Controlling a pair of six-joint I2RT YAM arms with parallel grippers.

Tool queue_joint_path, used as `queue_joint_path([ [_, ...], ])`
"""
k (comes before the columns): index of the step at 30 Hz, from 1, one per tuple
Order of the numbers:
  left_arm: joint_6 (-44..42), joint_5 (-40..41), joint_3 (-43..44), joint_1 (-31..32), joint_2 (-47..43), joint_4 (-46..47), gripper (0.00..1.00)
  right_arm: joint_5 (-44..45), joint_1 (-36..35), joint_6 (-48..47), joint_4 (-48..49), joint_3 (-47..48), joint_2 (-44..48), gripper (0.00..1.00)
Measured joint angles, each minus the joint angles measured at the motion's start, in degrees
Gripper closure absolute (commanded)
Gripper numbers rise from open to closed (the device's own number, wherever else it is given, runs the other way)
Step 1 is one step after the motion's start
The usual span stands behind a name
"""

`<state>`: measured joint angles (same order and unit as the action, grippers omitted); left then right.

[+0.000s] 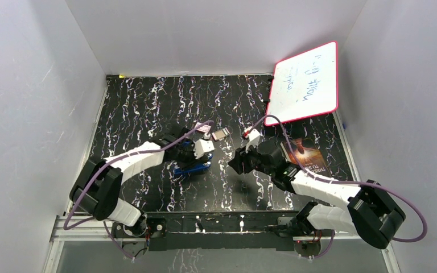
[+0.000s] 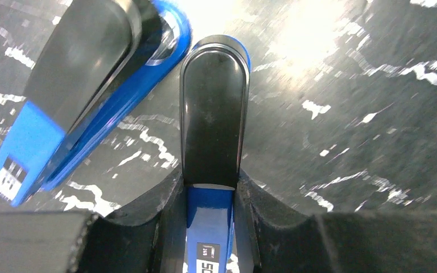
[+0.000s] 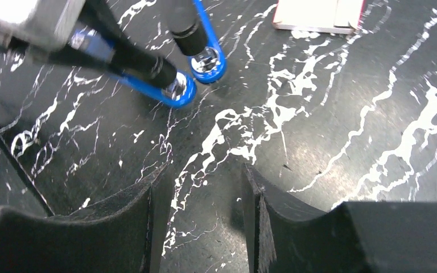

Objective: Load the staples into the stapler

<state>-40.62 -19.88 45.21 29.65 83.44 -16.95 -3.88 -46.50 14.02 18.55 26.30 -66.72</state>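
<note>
The stapler is in my left gripper, held at the edge of its black top [image 2: 210, 185]. Next, I move that hold to the labelled end [image 2: 207, 257] while my right gripper takes the stapler's top.
My left gripper [image 2: 210, 182] is shut on a blue stapler [image 2: 213, 114] with a black top, holding it near its labelled end. It also shows in the top view [image 1: 200, 152]. A second blue-and-black stapler body [image 2: 85, 85] lies at an angle just to its left; I cannot tell whether it is a separate stapler. Both blue tips [image 3: 207, 60] show in the right wrist view. My right gripper [image 3: 205, 210] is open and empty over the bare table, right of the stapler [image 1: 190, 168]. No staple strips are visible.
A small red-and-white box [image 1: 220, 134] lies behind the stapler and shows in the right wrist view [image 3: 318, 14]. A second small box [image 1: 203, 128] is next to it. A whiteboard [image 1: 304, 85] leans at the back right, with a book [image 1: 306, 154] under the right arm.
</note>
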Motion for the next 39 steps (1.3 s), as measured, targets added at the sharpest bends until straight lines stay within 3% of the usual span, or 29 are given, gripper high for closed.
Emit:
queue_joint_path([
  [5, 11.76, 4.98, 3.21, 10.54, 3.26, 1.36, 0.81, 7.17, 0.00, 7.19, 0.46, -2.56, 3.37, 0.46],
  [10, 25.57, 12.28, 12.33, 20.57, 12.87, 3.93, 0.77, 14.34, 0.04, 14.91, 0.63, -5.60, 7.93, 0.44],
  [15, 37.33, 17.51, 25.16, 24.83, 23.96, 5.46, 0.56, 23.65, 1.33, 25.24, -2.69, -9.49, 14.01, 0.46],
  [20, 42.95, 19.93, 24.79, 24.94, 25.62, 6.75, 0.35, 29.29, 1.95, 38.29, -6.97, -11.28, 19.63, 0.45],
  [24, 42.91, 19.47, 18.40, 24.92, 21.68, 10.64, 0.43, 28.09, 4.44, 47.15, -6.23, -14.93, 21.22, 0.44],
  [26, 43.12, 19.47, 14.32, 24.92, 18.82, 12.76, 0.54, 24.15, 7.28, 51.60, -3.30, -15.34, 17.62, 0.42],
  [28, 43.82, 19.58, 12.09, 24.81, 17.84, 15.72, 0.57, 21.24, 8.24, 53.83, 0.70, -15.87, 15.15, 0.42],
  [39, 46.58, 16.96, 9.53, 24.46, 17.25, 21.51, 0.77, 17.03, 9.01, 58.88, 10.47, -16.79, 6.97, 0.35],
])
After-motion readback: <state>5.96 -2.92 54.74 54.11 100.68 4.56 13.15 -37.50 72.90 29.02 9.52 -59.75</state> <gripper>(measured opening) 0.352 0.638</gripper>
